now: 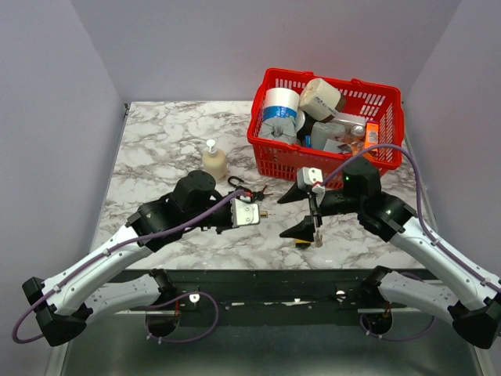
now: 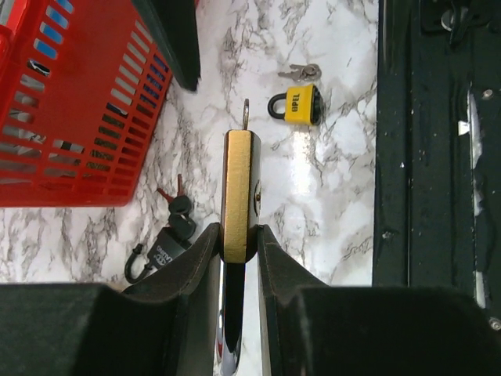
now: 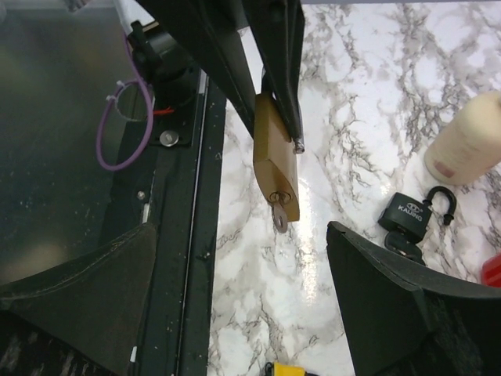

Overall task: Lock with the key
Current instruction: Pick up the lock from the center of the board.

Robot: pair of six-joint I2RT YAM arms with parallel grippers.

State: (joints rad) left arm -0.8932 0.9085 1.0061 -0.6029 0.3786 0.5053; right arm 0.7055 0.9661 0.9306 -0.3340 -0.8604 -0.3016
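The brass padlock's body (image 2: 238,192) is pinched in my left gripper, so my right gripper should take it first, leaving my left gripper free to hold the padlock's shackle (image 2: 229,359).
My left gripper (image 2: 237,239) is shut on a brass padlock (image 2: 239,188), pinching its flat sides high above the marble table. A small silver key (image 2: 246,113) sticks out of the padlock's end, away from the wrist camera. From the right wrist, the same padlock (image 3: 275,160) hangs between the left arm's fingers, and the key (image 3: 279,221) sits in its keyhole. My right gripper (image 3: 239,301) stands open, its fingers wide on either side and short of the key. From above, the two grippers face each other, left (image 1: 249,213) and right (image 1: 293,213).
A yellow padlock (image 2: 301,104) with keys (image 2: 300,72) lies near the table's front edge. A black padlock (image 3: 407,215) with red-tagged keys lies by a cream bottle (image 1: 214,160). A red basket (image 1: 325,149) of items stands at the back right.
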